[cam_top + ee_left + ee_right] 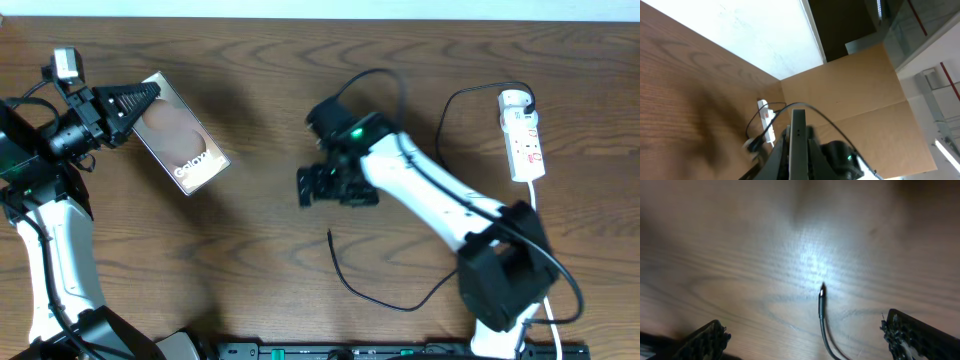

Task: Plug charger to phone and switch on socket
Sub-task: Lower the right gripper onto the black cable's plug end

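Observation:
I keep lowering my right gripper until its fingers close on the plug's body (821, 306), because the black cable's plug end (330, 237) lies lengthwise in the gap between the open fingers.
The phone (183, 140), a brownish slab with white "Galaxy" lettering, is held tilted at the far left, and my left gripper (146, 98) is shut on its upper end. In the left wrist view its thin grey edge (799, 140) stands between my fingers. The charger's black cable (345, 281) lies on the table, its free plug end (822, 293) below my right gripper (335, 188). That gripper is open, its fingers (707, 341) wide on either side of the plug and apart from it. The white socket (522, 134) lies at the far right.
The wooden table (250, 250) runs to a white wall at the back. The right arm's white link (430, 195) crosses the middle right. A thicker black cable (455, 110) loops over the right arm. The socket (767, 118) and right arm also show in the left wrist view.

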